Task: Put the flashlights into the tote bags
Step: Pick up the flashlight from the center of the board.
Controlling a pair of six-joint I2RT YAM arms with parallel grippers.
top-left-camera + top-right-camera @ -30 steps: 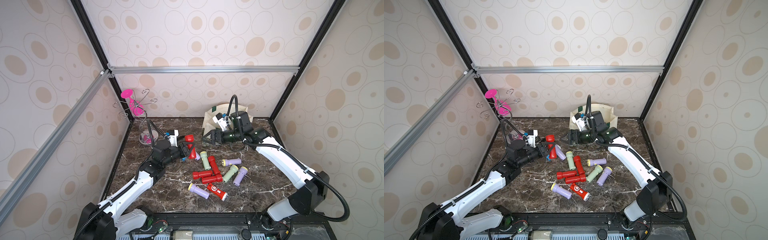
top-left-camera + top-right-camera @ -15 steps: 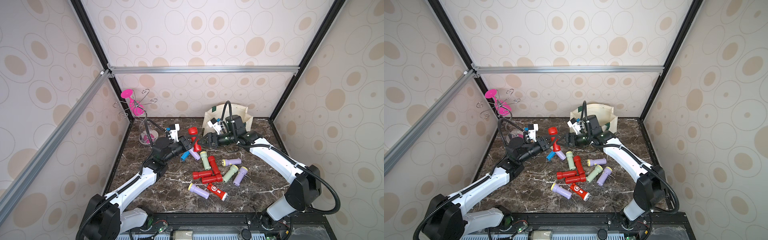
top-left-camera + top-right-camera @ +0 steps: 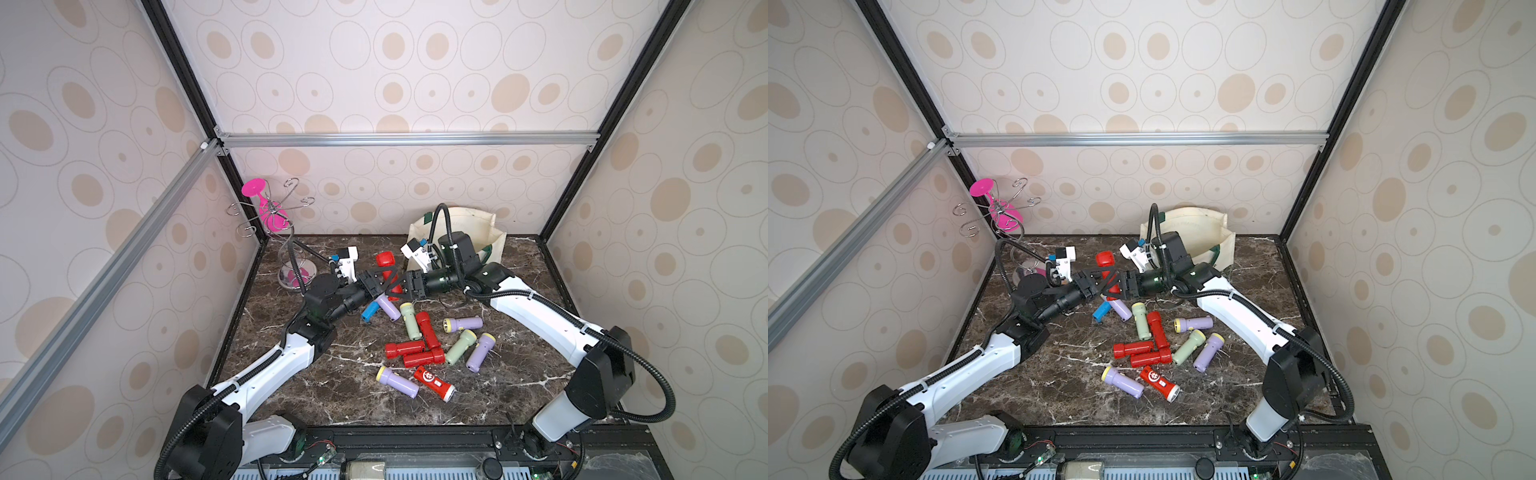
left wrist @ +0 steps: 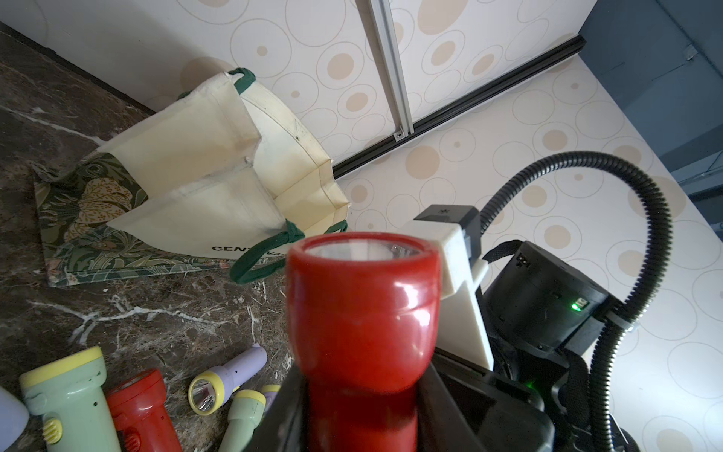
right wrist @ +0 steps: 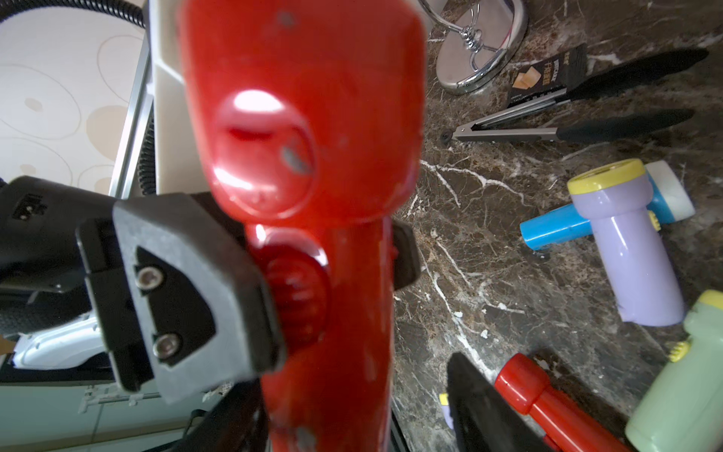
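Observation:
My left gripper is holding the red flashlight while the tote bag stands on my right gripper's side, so my right gripper should grab the flashlight handle's lower end.
A red flashlight hangs above the table's back middle, head up. My left gripper is shut on its handle. My right gripper faces it from the opposite side. Its jaws stand open around the handle's lower end, with a gap showing beside one finger. The cream tote bag stands at the back right behind the right arm, mouth open. Several loose flashlights lie below the grippers, among them a blue one, a lilac one and a red one.
A wire rack with a pink glass stands in the back left corner. Black-handled tongs and a dark snack packet lie by the rack's base. Walls close in the table on three sides.
My left gripper has lifted the red flashlight and carried it right. My right gripper has come away from the tote bag to meet it, and its jaws have narrowed around the handle.

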